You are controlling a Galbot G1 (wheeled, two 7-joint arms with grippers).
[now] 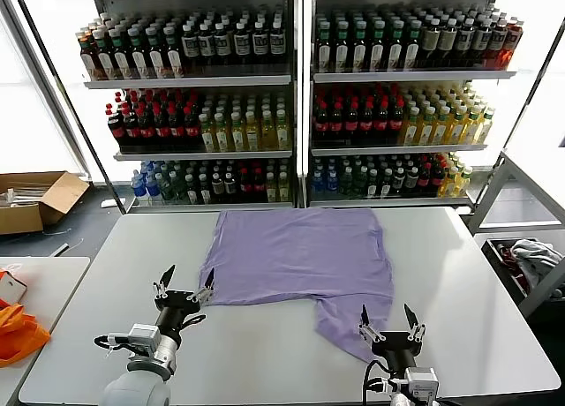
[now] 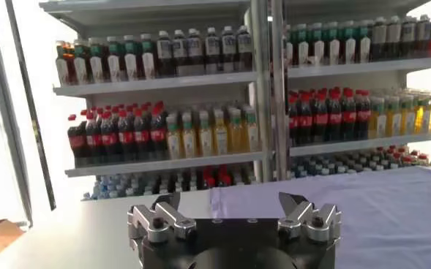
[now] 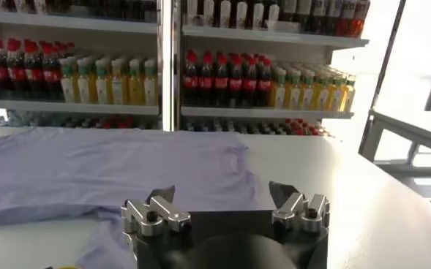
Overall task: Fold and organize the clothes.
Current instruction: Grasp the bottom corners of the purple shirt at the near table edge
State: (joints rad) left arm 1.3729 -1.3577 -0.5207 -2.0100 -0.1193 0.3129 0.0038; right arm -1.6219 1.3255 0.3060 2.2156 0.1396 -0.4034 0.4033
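The trailing flap (image 1: pixel 346 316) lies flat, pointing toward my open right gripper, so I keep going down toward its near end (image 1: pixel 358 347) until my fingers close on the cloth.
A lavender T-shirt (image 1: pixel 296 256) lies on the grey table (image 1: pixel 477 282), its upper part folded into a broad rectangle and a flap trailing toward the near edge at the right. My left gripper (image 1: pixel 187 280) stands open just off the shirt's near left corner, nothing between its fingers. My right gripper (image 1: pixel 388 319) stands open at the near end of the trailing flap, empty too. The shirt (image 2: pixel 361 212) covers the right part of the table ahead in the left wrist view, beyond my open left gripper (image 2: pixel 230 201). The shirt (image 3: pixel 113 172) spreads ahead of my open right gripper (image 3: pixel 222 194) in the right wrist view.
Shelves of bottled drinks (image 1: pixel 291 97) stand behind the table. A cardboard box (image 1: pixel 35 199) sits on the floor at far left, an orange bag (image 1: pixel 18 331) on a side table, and a bin of clothes (image 1: pixel 530 265) at right.
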